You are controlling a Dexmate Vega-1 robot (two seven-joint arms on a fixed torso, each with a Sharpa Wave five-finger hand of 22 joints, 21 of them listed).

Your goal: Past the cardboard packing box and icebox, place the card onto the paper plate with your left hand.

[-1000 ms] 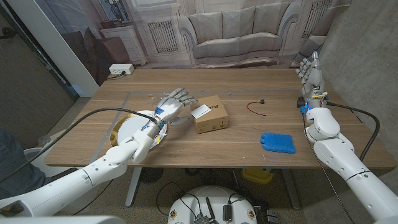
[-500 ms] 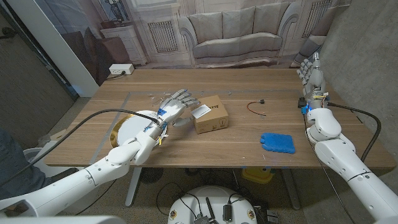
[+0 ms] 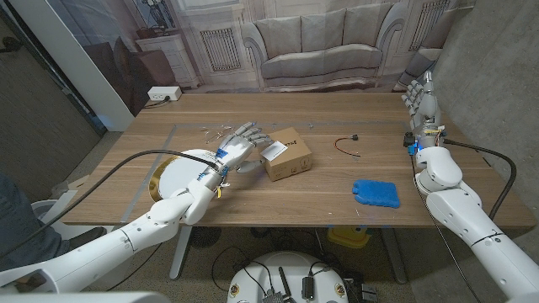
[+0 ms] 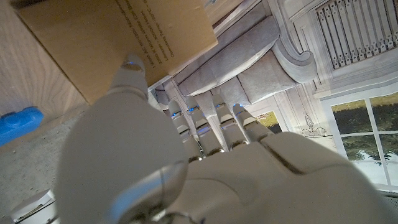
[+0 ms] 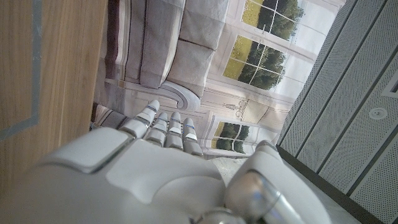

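Note:
I expect the card to come free and stay flat when I lift it, because the card's overhanging edge (image 3: 264,154) sticks straight out past the cardboard packing box.
A white card (image 3: 274,151) lies on top of the cardboard packing box (image 3: 290,160) near the middle of the table. My left hand (image 3: 237,148) hovers just left of the box with its fingers spread toward the card and holds nothing. In the left wrist view, the thumb of my left hand (image 4: 205,155) sits close against the box (image 4: 106,43). The white paper plate (image 3: 179,174) with a gold rim lies behind that hand, near the table's left front. The blue icebox (image 3: 376,193) lies flat to the right. My right hand (image 3: 418,94) stands upright at the far right edge, fingers straight.
A thin red and black cable (image 3: 347,146) lies between the box and my right arm. Grey tape lines (image 3: 174,133) mark the table (image 3: 337,114) around the plate. In the left wrist view the icebox (image 4: 18,118) shows beyond the box. A sofa backdrop stands behind the table.
My left hand has edged right, closer to the box and card. The box seems nudged slightly to the right. The right arm has not moved.

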